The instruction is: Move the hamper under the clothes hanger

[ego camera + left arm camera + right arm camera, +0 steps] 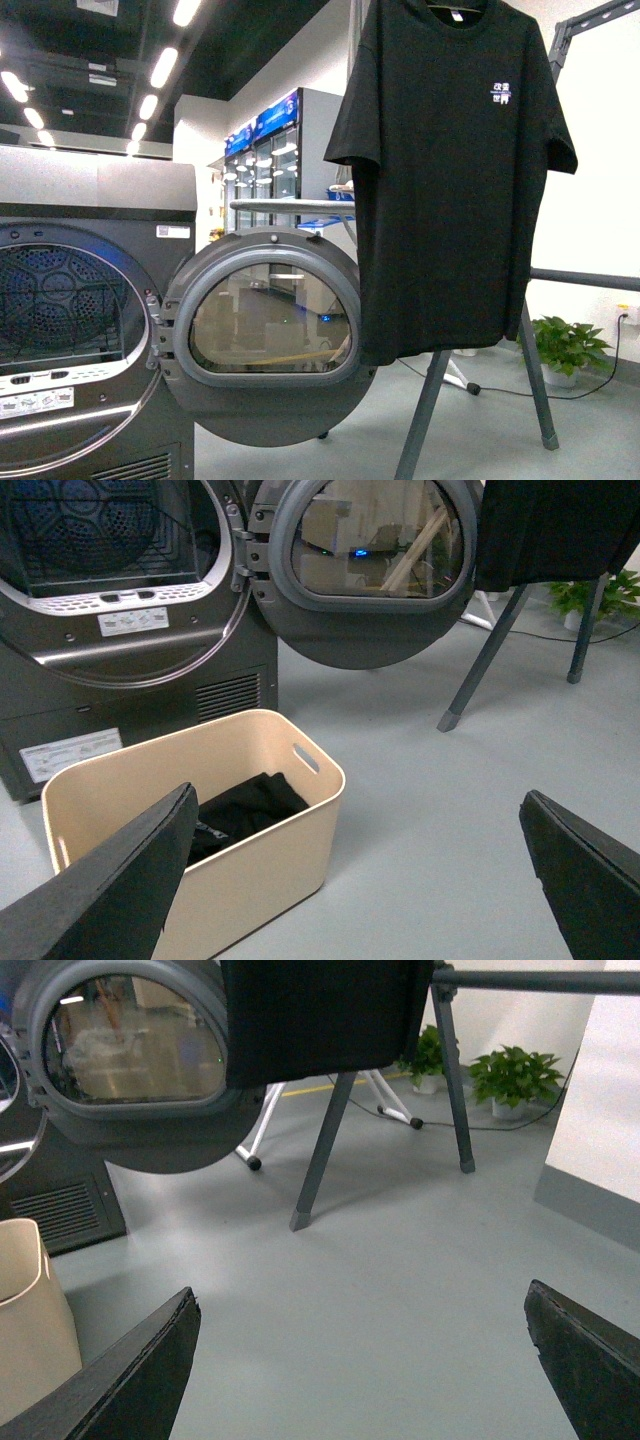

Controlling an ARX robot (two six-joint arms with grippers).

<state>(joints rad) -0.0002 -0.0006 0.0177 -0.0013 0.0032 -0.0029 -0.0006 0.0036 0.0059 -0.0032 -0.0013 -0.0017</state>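
Observation:
My gripper will carry the hamper (35,1345), which will keep its open shape, since the beige hamper's smooth side stands straight up to a rounded rim (42,1260).
The beige hamper (250,830) stands on the grey floor in front of the dryer, with dark clothes inside; its edge also shows in the right wrist view (30,1310). The dark grey clothes hanger (430,410) stands to the right of the dryer door, with a black T-shirt (450,180) hanging from it; its legs show in the left wrist view (485,660) and the right wrist view (320,1150). My left gripper (358,820) is open above the floor just right of the hamper. My right gripper (360,1320) is open over bare floor, empty.
The grey dryer (90,300) stands at the left with its round door (265,330) swung open toward the hanger. Potted plants (510,1075) and a cable lie behind the hanger. A white wall corner (600,1110) is at the right.

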